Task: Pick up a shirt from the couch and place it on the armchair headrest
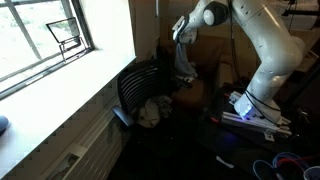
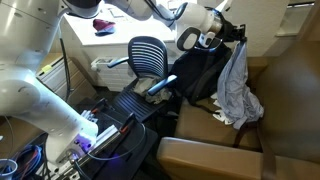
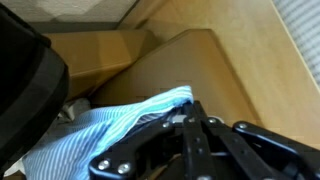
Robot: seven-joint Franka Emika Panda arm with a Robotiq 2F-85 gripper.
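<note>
The robot's gripper should lift the striped shirt higher before taking it to the armchair headrest (image 2: pixel 148 43), because the shirt hangs down to the couch seat beside the dark bag.
A light blue-and-white striped shirt (image 2: pixel 238 85) hangs from my gripper (image 2: pixel 236 36) above the brown couch (image 2: pixel 285 100). Its lower part drapes toward the seat. In the wrist view the gripper fingers (image 3: pixel 190 115) are pressed together on the striped shirt (image 3: pixel 120 125), with the couch's brown cushions (image 3: pixel 190 60) behind. In an exterior view the gripper (image 1: pixel 182 55) is held high above the couch area, and the shirt is hard to make out there. A black mesh-back armchair (image 2: pixel 147 55) stands beside the couch, and it also shows in an exterior view (image 1: pixel 138 88).
A dark garment or bag (image 2: pixel 200 75) lies on the couch next to the armchair. A pale bundle (image 1: pixel 152 112) lies on the chair seat. A window and sill (image 1: pixel 60 60) are on one side. The robot base (image 1: pixel 250 105) and cables (image 2: pixel 30 160) are nearby.
</note>
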